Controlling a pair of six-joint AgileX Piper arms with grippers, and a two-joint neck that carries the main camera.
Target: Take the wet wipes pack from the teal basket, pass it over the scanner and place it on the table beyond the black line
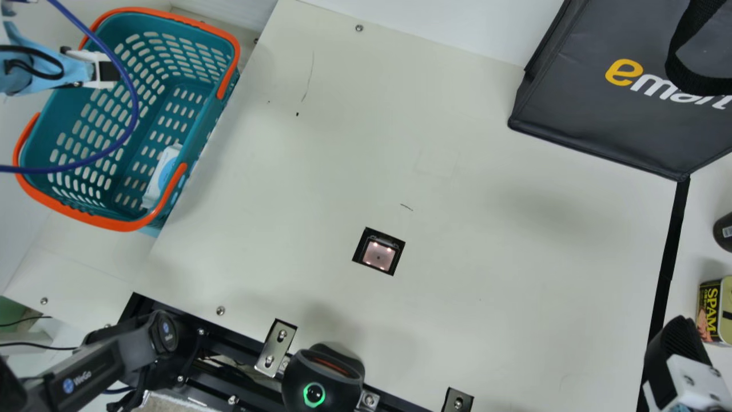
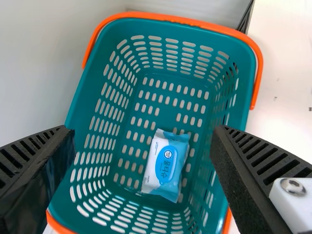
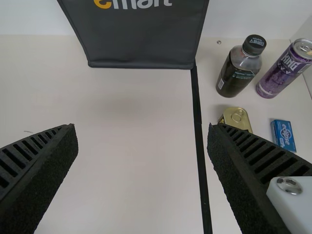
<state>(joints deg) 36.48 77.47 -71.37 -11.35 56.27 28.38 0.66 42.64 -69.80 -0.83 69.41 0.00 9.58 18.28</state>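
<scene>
I expect the wet wipes pack (image 1: 163,176) to hold its shape, with its loose end sticking straight out, when I lift it, because it shows a thick, filled-out side (image 2: 182,163).
In the main view my left gripper (image 1: 108,71) is over the teal basket (image 1: 128,222) at the upper left; the wet wipes pack (image 1: 162,176) lies inside by the near right wall. My left gripper (image 2: 144,151) is open in its wrist view, above the wet wipes pack (image 2: 166,165) on the floor of the basket (image 2: 78,114), touching nothing. The scanner window (image 1: 378,255) is set in the table. My right gripper (image 1: 675,355) is at the lower right of the main view, by the black line (image 1: 669,257); in its wrist view my right gripper (image 3: 141,151) stands open and empty above the table.
Beyond the black line stand a dark bottle (image 3: 239,66), a purple can (image 3: 285,68), a yellow tin (image 3: 236,118) and a small blue box (image 3: 283,135). A black bag (image 1: 606,109) is at the far right. A black scanner device (image 1: 323,380) sits at the near edge.
</scene>
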